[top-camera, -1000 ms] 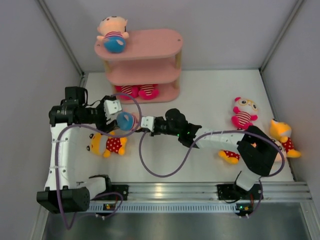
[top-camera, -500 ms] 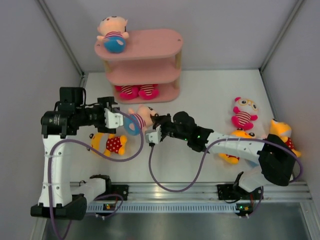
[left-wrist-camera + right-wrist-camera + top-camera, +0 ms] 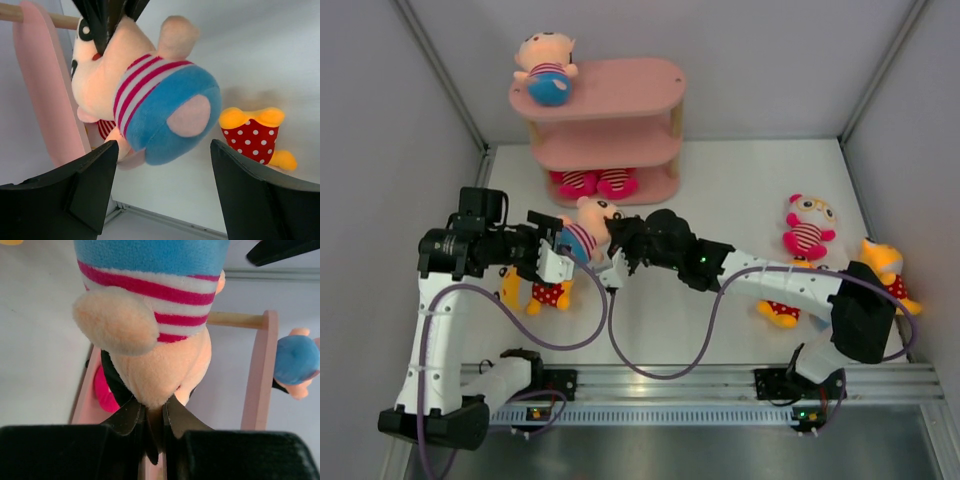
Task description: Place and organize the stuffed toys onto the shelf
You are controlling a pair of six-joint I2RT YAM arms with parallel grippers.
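The doll's head [image 3: 595, 212] is pinched in my right gripper, so my left gripper should take hold of its blue bottom [image 3: 575, 244] before sitting the doll upright on the shelf's top board.
A peach-headed doll [image 3: 582, 234] in a striped shirt and blue bottom hangs in the air in front of the pink shelf [image 3: 620, 90]. My right gripper [image 3: 612, 240] is shut on its head; the right wrist view shows the jaws [image 3: 155, 412] pinching the peach plush [image 3: 150, 315]. My left gripper [image 3: 555, 256] is open just below the doll's blue bottom [image 3: 165, 115], its fingers [image 3: 75, 185] wide apart and not touching it. Another peach doll [image 3: 546, 70] sits on the shelf's top board. Two pink-white toys [image 3: 595, 182] lie in the bottom tier.
A yellow polka-dot toy [image 3: 545, 292] lies on the table under my left arm and shows in the left wrist view [image 3: 252, 132]. A pink-white toy [image 3: 808, 228] and two yellow toys [image 3: 885, 270] [image 3: 780, 312] lie at the right. Grey walls close in both sides.
The doll has gone from lying between both grippers to hanging by its head from my right gripper, nearer the shelf. My left gripper now stands open below it.
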